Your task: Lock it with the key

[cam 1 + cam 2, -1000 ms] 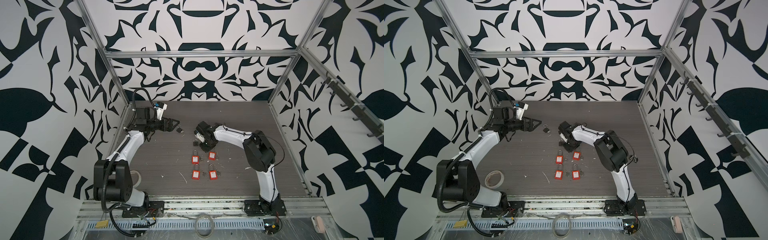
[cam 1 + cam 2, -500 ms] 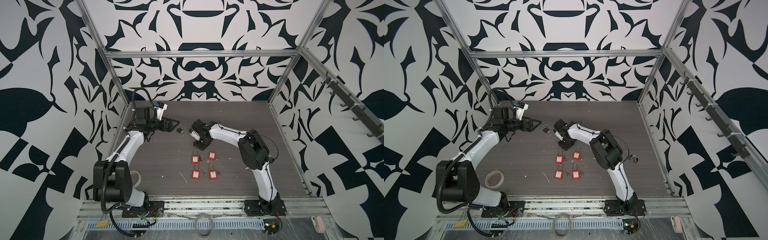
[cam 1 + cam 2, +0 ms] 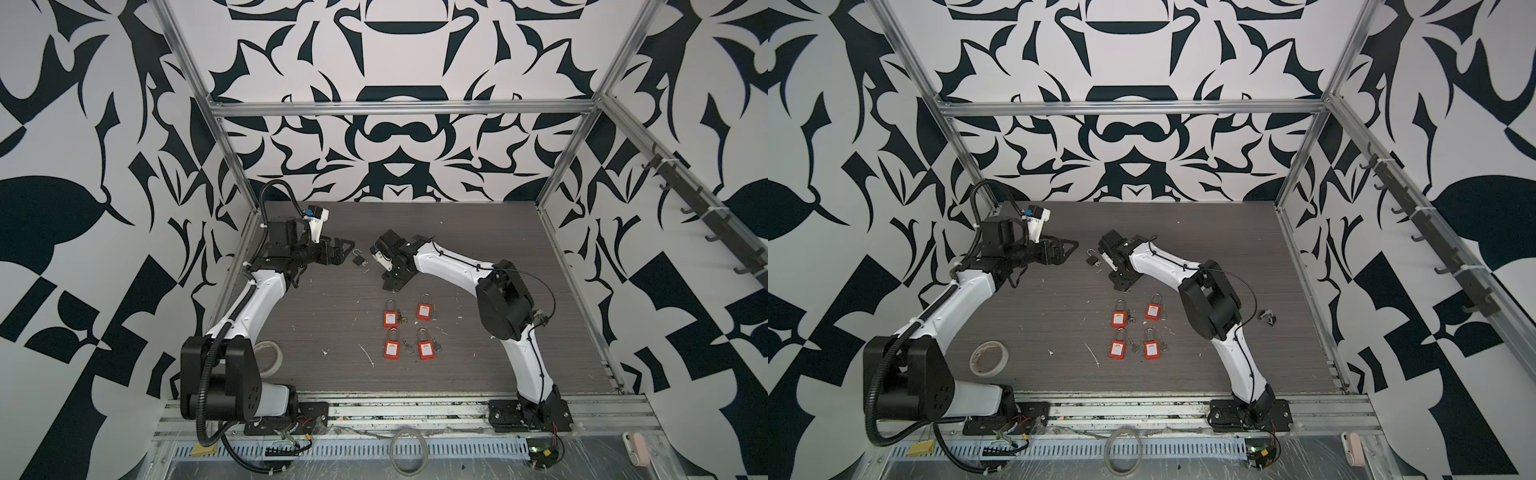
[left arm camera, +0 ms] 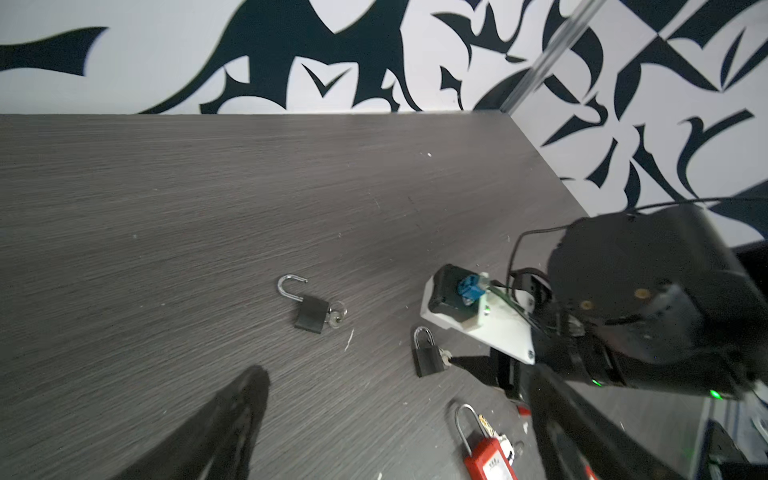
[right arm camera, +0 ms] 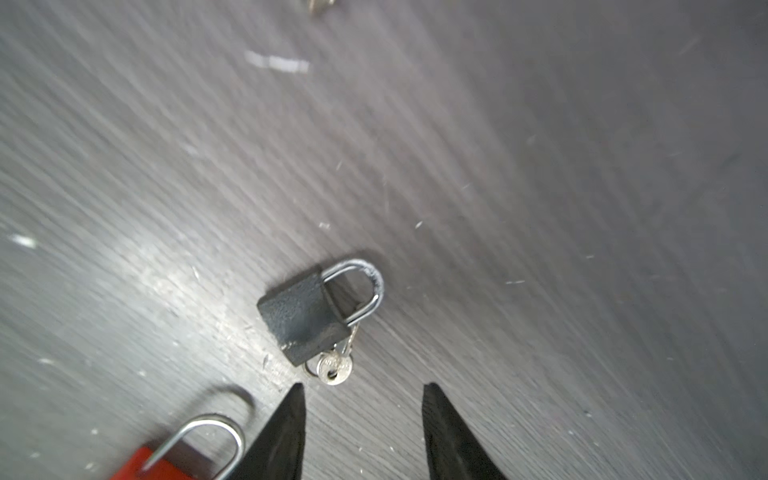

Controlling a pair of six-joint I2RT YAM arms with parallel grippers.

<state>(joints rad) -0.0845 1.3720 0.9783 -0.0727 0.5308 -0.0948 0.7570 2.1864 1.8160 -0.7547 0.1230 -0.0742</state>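
The open padlock's body and key point(image 3: 363, 262) point toward my right gripper, so my left gripper should move away while my right gripper picks up the padlock point(image 3: 358, 260) by its body.
A black padlock point(image 3: 357, 259) point(image 4: 309, 309) lies on the table between my two grippers, its shackle swung open and a key point(image 4: 336, 319) in its base. My left gripper point(image 3: 345, 248) point(image 4: 397, 372) hovers just left of it, open and empty. A second black padlock point(image 5: 305, 320) point(image 4: 428, 357) has its shackle closed and its keys lying beside it. My right gripper point(image 5: 363, 390) point(image 3: 392, 282) stands open just short of that key, touching nothing. In both top views the right gripper hides this second padlock.
Several red padlocks point(image 3: 390, 319) point(image 3: 1152, 311) with keys lie in a square nearer the front. A tape roll point(image 3: 988, 357) sits at the front left, and a small metal piece point(image 3: 1266, 316) lies right of the right arm. Patterned walls and aluminium rails point(image 3: 557, 257) enclose the table.
My right gripper has opened wider, and its arm has swung a little left toward the black padlocks. The left arm has moved a little to the left.
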